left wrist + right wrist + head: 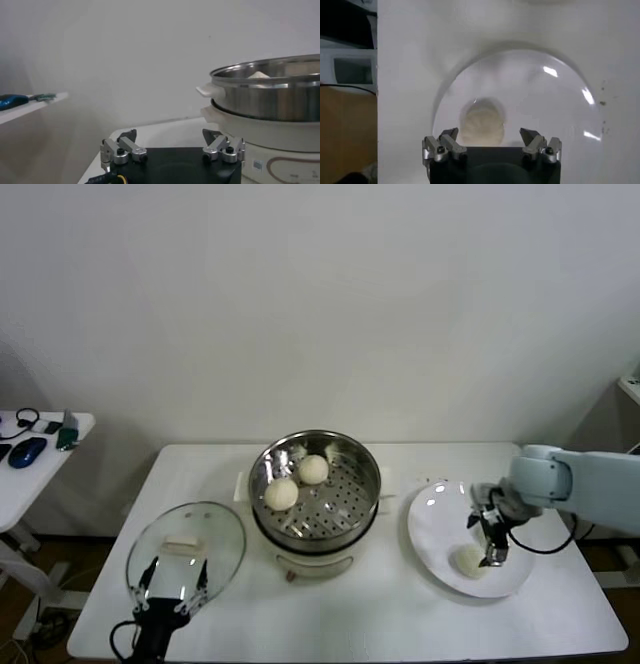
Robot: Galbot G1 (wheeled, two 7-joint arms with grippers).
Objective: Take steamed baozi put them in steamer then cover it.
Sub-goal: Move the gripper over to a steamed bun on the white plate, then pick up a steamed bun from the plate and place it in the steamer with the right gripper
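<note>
A pale edge shows beside the robot's right gripper above the white plate, so the robot should expect another baozi out of sight behind that gripper.
The steel steamer (340, 509) stands on its white cooker base mid-table with two baozi (313, 469) (281, 494) inside. A third baozi (468, 561) lies on the white plate (435, 519) at the right. My right gripper (491, 546) hovers open just beside and above it. In the right wrist view the baozi (482, 122) sits just beyond my open right gripper (489, 134). The glass cover (225, 539) lies flat at the left. My left gripper (175, 579) is open and empty over its near edge. The left wrist view shows the left gripper (169, 134) and the steamer (270, 95).
A small side table (50, 474) at the far left holds a blue mouse (27, 451) and small items. A white wall stands close behind the table. The plate reaches near the table's right front edge.
</note>
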